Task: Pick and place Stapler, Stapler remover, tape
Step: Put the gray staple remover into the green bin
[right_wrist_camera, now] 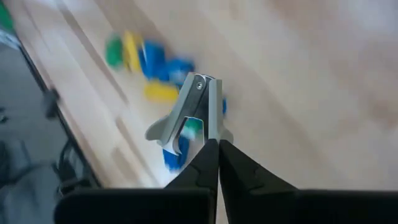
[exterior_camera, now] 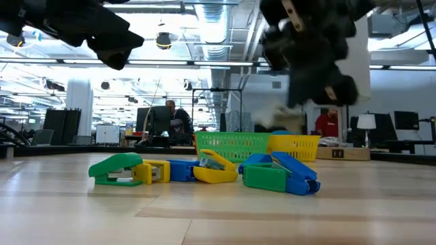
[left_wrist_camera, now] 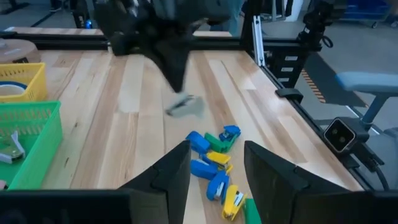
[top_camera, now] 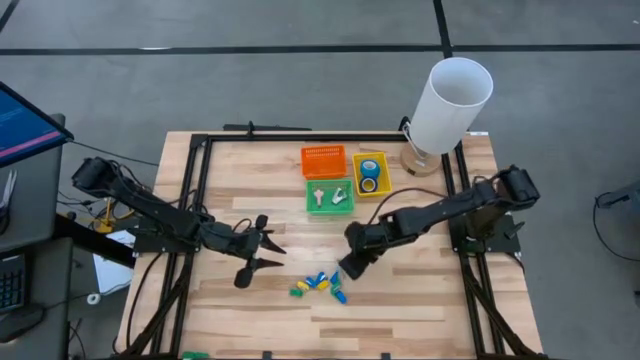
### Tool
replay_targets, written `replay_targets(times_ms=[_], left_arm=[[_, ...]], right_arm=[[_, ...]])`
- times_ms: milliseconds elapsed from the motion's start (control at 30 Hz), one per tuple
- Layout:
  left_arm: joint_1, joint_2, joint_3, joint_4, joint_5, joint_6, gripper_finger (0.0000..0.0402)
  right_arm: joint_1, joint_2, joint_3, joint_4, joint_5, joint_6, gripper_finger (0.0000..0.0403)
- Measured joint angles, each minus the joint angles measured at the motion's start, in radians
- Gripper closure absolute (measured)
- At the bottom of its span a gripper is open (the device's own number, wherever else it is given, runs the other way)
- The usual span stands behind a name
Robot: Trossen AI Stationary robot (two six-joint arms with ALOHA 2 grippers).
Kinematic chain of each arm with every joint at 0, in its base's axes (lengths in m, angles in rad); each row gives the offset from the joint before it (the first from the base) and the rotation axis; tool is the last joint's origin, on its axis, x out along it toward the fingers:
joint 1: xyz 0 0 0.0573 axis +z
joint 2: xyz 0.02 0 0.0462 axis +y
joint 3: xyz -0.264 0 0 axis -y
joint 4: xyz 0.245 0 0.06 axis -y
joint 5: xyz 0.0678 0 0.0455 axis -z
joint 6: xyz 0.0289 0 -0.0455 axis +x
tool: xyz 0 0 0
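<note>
With the staple remover over the stapler pile (top_camera: 322, 285) and its hinged end free, my right gripper should offer the hinged end (right_wrist_camera: 200, 81) to my left gripper for the green basket.
My right gripper (top_camera: 350, 266) hangs above the table's middle, shut on a silver staple remover (right_wrist_camera: 194, 112), just off the far side of a pile of small blue, yellow and green staplers (top_camera: 320, 285) lying on the wood. The left wrist view shows that remover (left_wrist_camera: 185, 107) in the air below the right gripper. My left gripper (top_camera: 268, 250) is open, left of the pile, touching nothing. Two blue tape rolls (top_camera: 369, 176) lie in the yellow basket (top_camera: 382, 160). Two more staple removers (top_camera: 328, 196) lie in the green basket (top_camera: 312, 208). My right gripper pinches the staple remover between its two fingertips (right_wrist_camera: 208, 163), on the end opposite its hinge (right_wrist_camera: 210, 134). The remover sticks out beyond the fingers with its hinged end (right_wrist_camera: 199, 83) farthest out. It is lifted clear of the table, above the stapler pile.
An orange basket (top_camera: 323, 160) stands at the table's far side beside the green and yellow ones. A tall white cylinder (top_camera: 450, 105) on a round wooden base stands at the far right corner. Black frame rails (top_camera: 190, 190) run along both table sides. Bare wood lies near the pile.
</note>
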Motion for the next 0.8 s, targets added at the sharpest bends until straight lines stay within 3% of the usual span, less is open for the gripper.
replay_targets(times_ms=[200, 333, 567, 667, 800], left_arm=[[0.001, 0.082, 0.000, 0.122, -0.002, 0.042, 0.0262], [0.019, 0.163, 0.000, 0.264, -0.057, 0.049, 0.0262], [0.103, 0.306, 0.006, 0.535, -0.204, -0.105, 0.0262], [0.142, 0.355, 0.022, 0.562, -0.209, -0.140, 0.0262], [0.179, 0.408, 0.051, 0.561, -0.153, -0.180, 0.0262]], right_arm=[[-0.006, -0.087, 0.000, 0.120, 0.269, -0.226, 0.0403], [0.014, -0.097, 0.000, 0.203, 0.488, -0.433, 0.0403], [0.048, -0.036, -0.003, 0.226, 0.933, -0.625, 0.0403], [0.052, 0.012, 0.001, 0.278, 1.000, -0.690, 0.0403], [0.059, 0.076, 0.002, 0.319, 1.003, -0.754, 0.0403]])
